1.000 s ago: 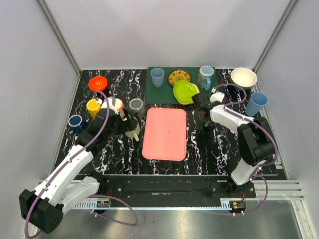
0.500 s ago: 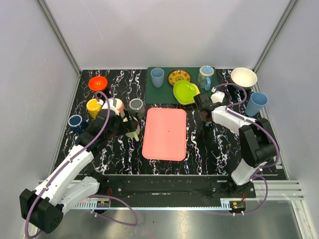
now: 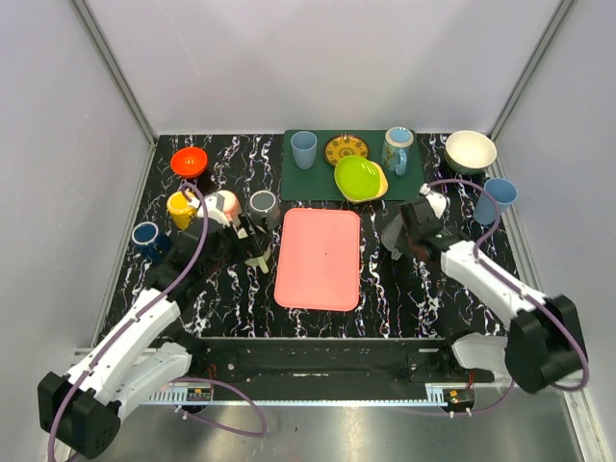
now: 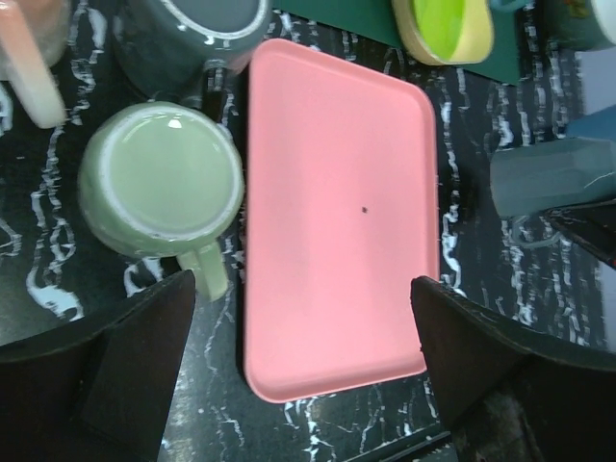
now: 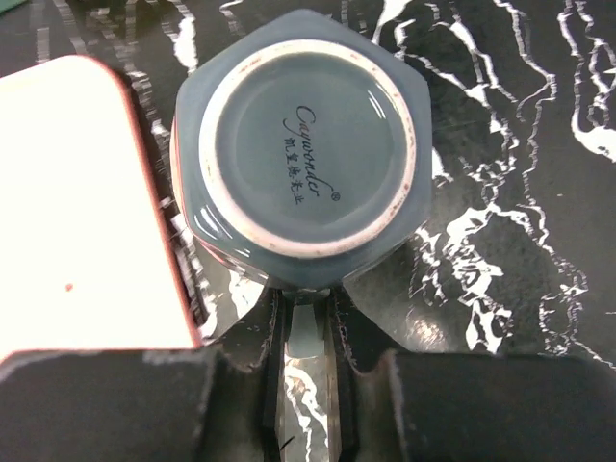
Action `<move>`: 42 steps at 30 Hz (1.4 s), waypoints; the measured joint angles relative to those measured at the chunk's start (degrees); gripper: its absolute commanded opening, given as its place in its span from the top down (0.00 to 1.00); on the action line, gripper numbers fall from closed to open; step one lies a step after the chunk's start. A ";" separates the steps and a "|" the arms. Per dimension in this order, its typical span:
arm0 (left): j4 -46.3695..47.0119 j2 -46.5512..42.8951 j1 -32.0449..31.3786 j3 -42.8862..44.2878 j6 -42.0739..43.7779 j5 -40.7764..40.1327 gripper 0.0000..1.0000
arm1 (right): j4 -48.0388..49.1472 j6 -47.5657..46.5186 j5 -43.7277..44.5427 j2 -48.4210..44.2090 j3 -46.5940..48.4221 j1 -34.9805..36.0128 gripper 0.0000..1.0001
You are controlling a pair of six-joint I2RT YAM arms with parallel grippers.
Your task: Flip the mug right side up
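The grey-blue mug's handle (image 4: pixel 528 237) sticks out beyond the right gripper's fingers, so the left gripper goes on moving in until it can close on that free part (image 3: pixel 396 255) of the handle.
The mug (image 5: pixel 306 144) is grey-blue and hexagonal, bottom up, so its printed base faces the right wrist camera. In the top view the mug (image 3: pixel 393 234) sits just right of the pink tray (image 3: pixel 318 258). My right gripper (image 5: pixel 308 385) is shut on the mug's handle (image 5: pixel 306 327), which lies between the fingers. In the top view the right gripper (image 3: pixel 414 237) is beside the mug. My left gripper (image 4: pixel 303 366) is open and empty above the tray's left edge, near a pale green mug (image 4: pixel 159 183). The grey-blue mug also shows at the right of the left wrist view (image 4: pixel 549 178).
A green mat (image 3: pixel 313 181) at the back holds a blue cup (image 3: pixel 303 147), a patterned plate (image 3: pixel 346 149), a green bowl (image 3: pixel 359 177) and a teal mug (image 3: pixel 397 149). A cream bowl (image 3: pixel 471 149) and a blue cup (image 3: pixel 499 197) stand at the right. Several cups and an orange bowl (image 3: pixel 189 160) stand at the left.
My right arm has swung out to the right and its gripper now holds the mug by the handle beside the tray. The left arm has barely moved.
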 measured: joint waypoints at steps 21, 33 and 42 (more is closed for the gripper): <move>61.61 8.00 -10.38 -15.74 -23.87 25.40 0.05 | 46.49 22.71 -43.10 -19.47 -15.89 0.50 1.00; 71.84 22.88 -13.35 -7.80 -27.56 27.10 0.27 | 51.65 23.08 -48.35 -17.97 -14.53 3.45 1.00; 75.82 28.96 -14.12 -6.38 -30.03 26.88 0.54 | 54.75 23.10 -47.89 -17.05 -14.49 4.66 1.00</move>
